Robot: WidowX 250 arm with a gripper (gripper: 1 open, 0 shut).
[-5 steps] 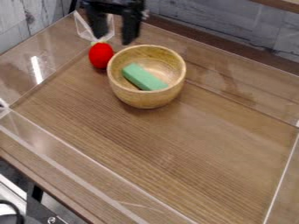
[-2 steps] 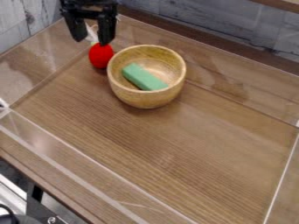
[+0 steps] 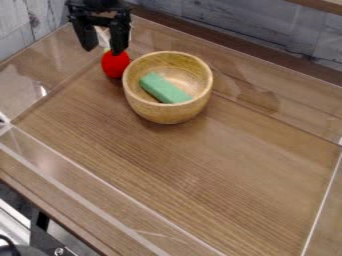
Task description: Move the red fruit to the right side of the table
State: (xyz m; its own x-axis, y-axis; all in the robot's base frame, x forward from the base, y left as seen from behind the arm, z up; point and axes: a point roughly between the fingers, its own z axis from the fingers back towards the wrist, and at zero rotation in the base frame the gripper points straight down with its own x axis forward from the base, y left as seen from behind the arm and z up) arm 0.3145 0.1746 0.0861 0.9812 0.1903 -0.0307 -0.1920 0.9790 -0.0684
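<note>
The red fruit [image 3: 116, 66] has my gripper's open fingers pointing down at it, clear of the wooden bowl's rim [image 3: 131, 74]. I should keep lowering until they are on either side of the fruit.
The red fruit [image 3: 115, 64] lies on the brown wood-grain table [image 3: 201, 160] at the back left, just left of a wooden bowl. My black gripper [image 3: 103, 42] hangs pointing down right above and slightly behind the fruit. Its two fingers [image 3: 87, 39] stand open, with nothing between them. The right finger partly covers the fruit's top, so the leafy end is hidden.
A wooden bowl [image 3: 197, 94] holding a green block [image 3: 164, 88] stands right of the fruit. Low clear plastic walls [image 3: 40, 70] edge the tabletop. A grey wood-plank wall runs behind.
The gripper has moved left and down, from behind the bowl's left rim to just over the fruit. It has stayed open. The fruit and bowl have not moved.
</note>
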